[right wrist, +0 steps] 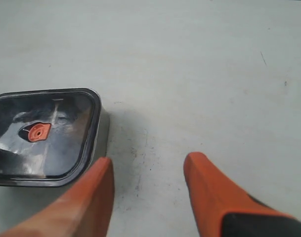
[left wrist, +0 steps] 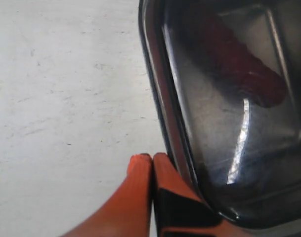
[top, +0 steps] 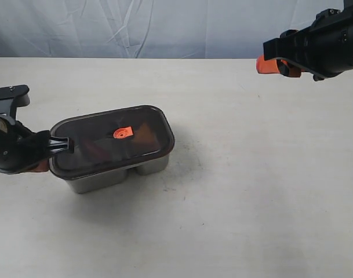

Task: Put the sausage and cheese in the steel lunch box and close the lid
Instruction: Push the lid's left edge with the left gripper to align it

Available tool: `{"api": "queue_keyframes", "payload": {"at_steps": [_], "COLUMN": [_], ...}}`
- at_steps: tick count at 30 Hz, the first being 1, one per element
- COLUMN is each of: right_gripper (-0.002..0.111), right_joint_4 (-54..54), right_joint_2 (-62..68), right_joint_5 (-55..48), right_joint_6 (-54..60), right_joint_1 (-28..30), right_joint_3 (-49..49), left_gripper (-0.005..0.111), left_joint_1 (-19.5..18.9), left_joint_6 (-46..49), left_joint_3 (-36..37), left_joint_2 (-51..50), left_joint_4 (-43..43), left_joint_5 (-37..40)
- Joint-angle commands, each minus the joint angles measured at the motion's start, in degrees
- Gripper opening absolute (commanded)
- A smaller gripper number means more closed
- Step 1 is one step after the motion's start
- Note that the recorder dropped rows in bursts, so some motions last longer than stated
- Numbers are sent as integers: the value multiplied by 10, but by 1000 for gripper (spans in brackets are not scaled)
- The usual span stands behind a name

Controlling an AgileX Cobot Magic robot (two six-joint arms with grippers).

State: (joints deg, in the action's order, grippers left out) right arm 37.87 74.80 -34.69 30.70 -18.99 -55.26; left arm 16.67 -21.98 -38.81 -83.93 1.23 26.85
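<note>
The robot should expect a cheese wedge underneath when it presses beside the orange valve tab, because a brownish patch [top: 145,135] shows there through the smoky dark lid [top: 98,147].
The smoky dark lid [top: 101,145] lies on top of the steel lunch box [top: 101,180], its orange valve tab [top: 123,132] in the centre. Through the lid the sausage [left wrist: 239,64] shows as a dark red shape. The cheese shows dimly through the lid. My left gripper [left wrist: 152,158] is shut with nothing between its fingers, its tips right beside the lid's [left wrist: 229,123] left rim; in the exterior view it [top: 44,164] sits low at the box's left end. My right gripper [top: 268,65] hangs open high at the back right, well away from the lid [right wrist: 46,133].
The box stands on a pale table [top: 251,191] with a white cloth backdrop [top: 164,26] behind. The right wrist view shows bare table [right wrist: 190,74] and the box's steel wall [right wrist: 104,131].
</note>
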Motion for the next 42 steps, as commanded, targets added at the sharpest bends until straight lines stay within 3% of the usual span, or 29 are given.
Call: {"api": "queue_keyframes", "payload": {"at_steps": [1,23,42], "right_gripper": [46,46,46], "right_joint_4": [0,1,1], "right_joint_2": [1,1,1], "right_joint_5": [7,2,-3], "right_joint_6": [1,-2,-7], "right_joint_1": [3,3,3], "right_joint_3": [1,1,1], "left_gripper": [0,0,0], "left_joint_1": [0,0,3], "left_joint_6": [2,32,15], "left_joint_3": [-6,-40,-40], "left_joint_2": [-1,-1,-29], "left_joint_4": [5,-26,2], "left_joint_5": [-24,63,-19]}}
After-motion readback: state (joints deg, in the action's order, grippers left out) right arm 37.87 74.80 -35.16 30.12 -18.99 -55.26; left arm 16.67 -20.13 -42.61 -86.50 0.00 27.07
